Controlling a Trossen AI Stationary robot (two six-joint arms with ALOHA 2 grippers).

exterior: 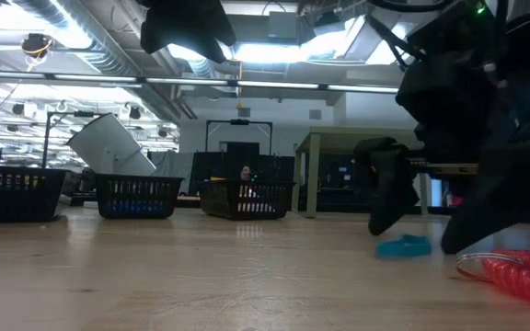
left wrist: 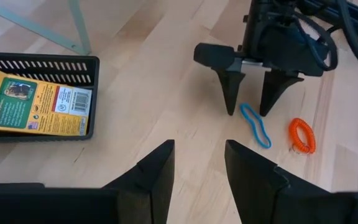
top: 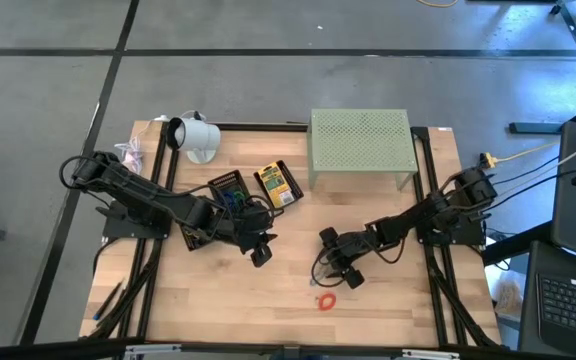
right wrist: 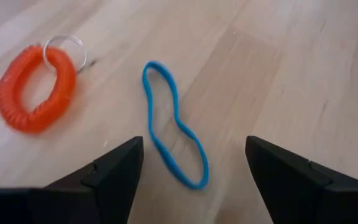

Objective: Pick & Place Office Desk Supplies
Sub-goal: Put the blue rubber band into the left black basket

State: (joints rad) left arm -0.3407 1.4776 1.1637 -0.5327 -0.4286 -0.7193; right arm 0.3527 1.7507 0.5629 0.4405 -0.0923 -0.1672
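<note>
The blue rubber band is a long way from the black baskets (top: 231,192). So my right gripper should pinch the rubber band's near end (right wrist: 195,179) and pass the rubber band to my left gripper.
A blue rubber band (right wrist: 173,124) lies flat on the wooden table, also seen in the left wrist view (left wrist: 255,124) and the low view (exterior: 403,245). An orange coil band with a metal ring (right wrist: 36,87) lies beside it, and shows in the high view (top: 326,299). My right gripper (top: 333,268) is open and low over the table. Its fingers stand on either side of one end of the blue band without touching it, as the right wrist view (right wrist: 193,152) shows. My left gripper (top: 259,252) is open and empty, above the table's middle. It also shows in the left wrist view (left wrist: 199,163).
Three black baskets stand at the back left. One (top: 230,190) holds small items; another holds a yellow printed packet (left wrist: 36,102). A pale green perforated stand (top: 360,145) stands at the back. A white cup-like object (top: 196,137) lies at the far left.
</note>
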